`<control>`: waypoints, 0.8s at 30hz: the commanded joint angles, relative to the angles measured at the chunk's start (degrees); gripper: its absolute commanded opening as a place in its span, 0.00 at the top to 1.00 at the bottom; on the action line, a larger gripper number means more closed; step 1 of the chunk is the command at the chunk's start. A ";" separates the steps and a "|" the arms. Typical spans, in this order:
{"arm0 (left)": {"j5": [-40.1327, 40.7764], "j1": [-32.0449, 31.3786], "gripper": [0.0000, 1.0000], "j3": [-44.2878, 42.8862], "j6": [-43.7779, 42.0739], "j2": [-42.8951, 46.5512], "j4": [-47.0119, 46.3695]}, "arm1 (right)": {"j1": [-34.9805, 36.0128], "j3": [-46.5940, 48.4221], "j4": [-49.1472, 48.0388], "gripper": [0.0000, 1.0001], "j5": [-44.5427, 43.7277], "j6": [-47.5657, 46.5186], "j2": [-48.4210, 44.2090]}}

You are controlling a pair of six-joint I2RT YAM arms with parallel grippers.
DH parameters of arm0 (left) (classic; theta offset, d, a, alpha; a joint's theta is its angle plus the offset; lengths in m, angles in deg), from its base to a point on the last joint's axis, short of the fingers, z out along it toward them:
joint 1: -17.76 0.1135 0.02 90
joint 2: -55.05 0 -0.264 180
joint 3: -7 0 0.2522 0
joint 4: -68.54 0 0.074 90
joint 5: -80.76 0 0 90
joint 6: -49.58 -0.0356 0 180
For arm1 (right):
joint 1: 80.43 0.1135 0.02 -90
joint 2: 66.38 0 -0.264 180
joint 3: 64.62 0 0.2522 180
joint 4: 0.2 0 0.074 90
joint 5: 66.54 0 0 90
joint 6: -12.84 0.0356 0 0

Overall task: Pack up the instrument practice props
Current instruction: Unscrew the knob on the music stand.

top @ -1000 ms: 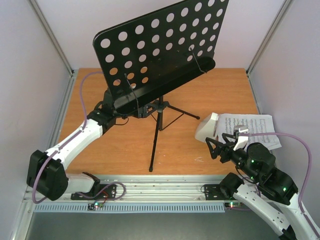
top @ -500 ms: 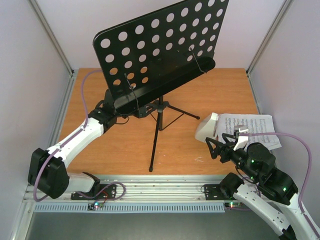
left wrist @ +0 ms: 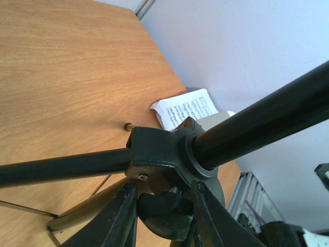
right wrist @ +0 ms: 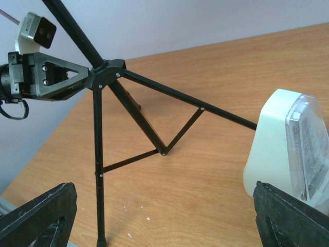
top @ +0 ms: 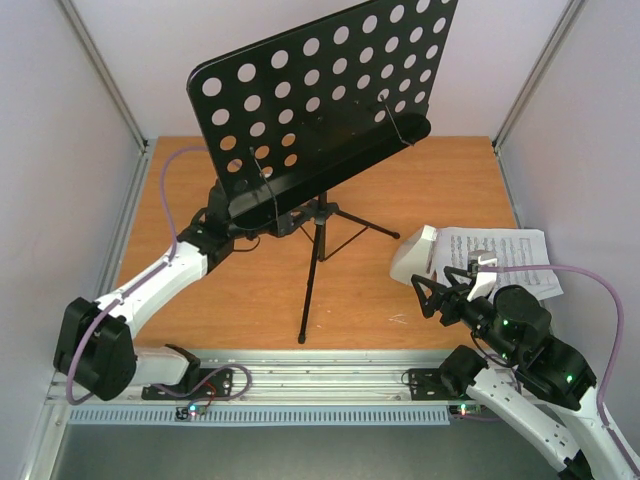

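Next, my left gripper opens, rolls the wrist back upright and grips the knob to turn it further, since it is rolled far over on the black knob point(left wrist: 165, 212).
The black music stand point(top: 320, 100) stands mid-table on its tripod, its round-holed desk tilted. My left gripper point(left wrist: 164, 191) reaches under the desk to the tripod hub point(left wrist: 169, 154) and is shut on the black knob point(left wrist: 167, 216) beneath it; from above the desk mostly hides it. The white metronome point(top: 413, 255) stands on the edge of the music sheet point(top: 500, 255) at the right. My right gripper point(top: 432, 290) is wide open and empty, just in front of the metronome point(right wrist: 280, 149), not touching it.
The tripod legs point(right wrist: 97, 170) spread over the wooden table point(top: 400, 190), one foot near the front edge. Grey walls and metal rails close in the left, right and back. The left gripper also shows in the right wrist view point(right wrist: 51, 77).
My left arm has shifted slightly further in at the tripod hub. The right arm, metronome and sheet have not moved.
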 commanded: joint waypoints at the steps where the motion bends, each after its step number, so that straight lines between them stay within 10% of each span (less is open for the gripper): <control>1: 1.45 -0.17 0.87 4.98 13.04 1.10 -8.47 | 0.29 0.75 0.78 0.05 0.29 0.49 -0.16; 9: -3.46 -0.17 0.91 11.10 34.21 -2.40 -24.69 | 0.26 0.81 1.76 0.05 -0.13 0.33 -0.89; 15: -2.20 -0.17 0.88 10.62 33.74 -1.53 -21.74 | 0.30 0.84 2.54 0.05 -0.47 0.64 -1.91; 24: 9.37 0.00 0.33 1.79 11.41 7.07 2.86 | 0.31 1.01 2.64 0.05 -0.23 0.66 -1.76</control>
